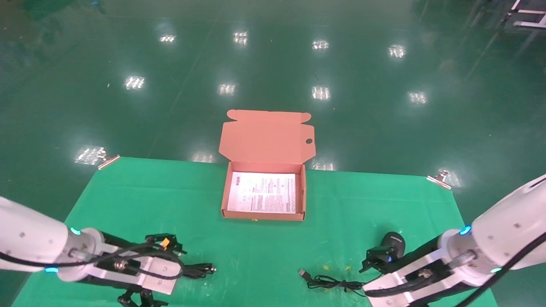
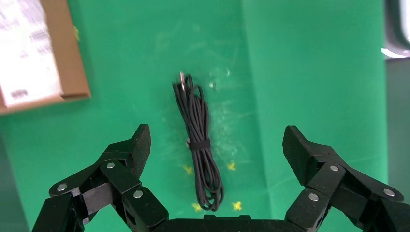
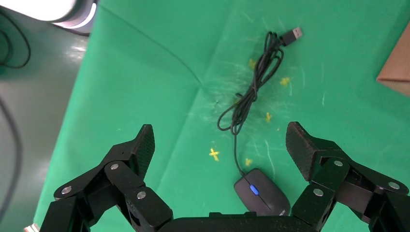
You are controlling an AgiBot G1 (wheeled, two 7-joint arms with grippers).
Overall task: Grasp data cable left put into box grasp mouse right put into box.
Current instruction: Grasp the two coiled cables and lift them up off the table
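My left gripper should keep going down, with the data cable (image 2: 196, 118) lying lengthwise between its open fingers, until they are on both sides of the cable's black band (image 2: 199, 144). Then it should close across the data cable.
The data cable (image 2: 198, 145), a banded black bundle, lies on the green cloth at the near left; its plug end also shows in the head view (image 1: 200, 269). My left gripper (image 2: 216, 140) is open and hovers over it, a finger on each side, apart from it. The black mouse (image 3: 261, 193) with its blue scroll wheel lies at the near right, also seen in the head view (image 1: 394, 242). Its cord (image 3: 256, 82) trails left to a USB plug (image 1: 302, 271). My right gripper (image 3: 220, 137) is open above the mouse and not touching it. The orange box (image 1: 304, 196) stands open at the table's far middle, holding a white printed sheet (image 1: 262, 192).
The box lid (image 1: 266, 136) stands up at the back with one round hole. Metal clips (image 1: 439, 179) hold the cloth at the far corners. Small yellow marks (image 2: 232, 166) dot the cloth near the cable and the mouse. Green floor lies beyond the table.
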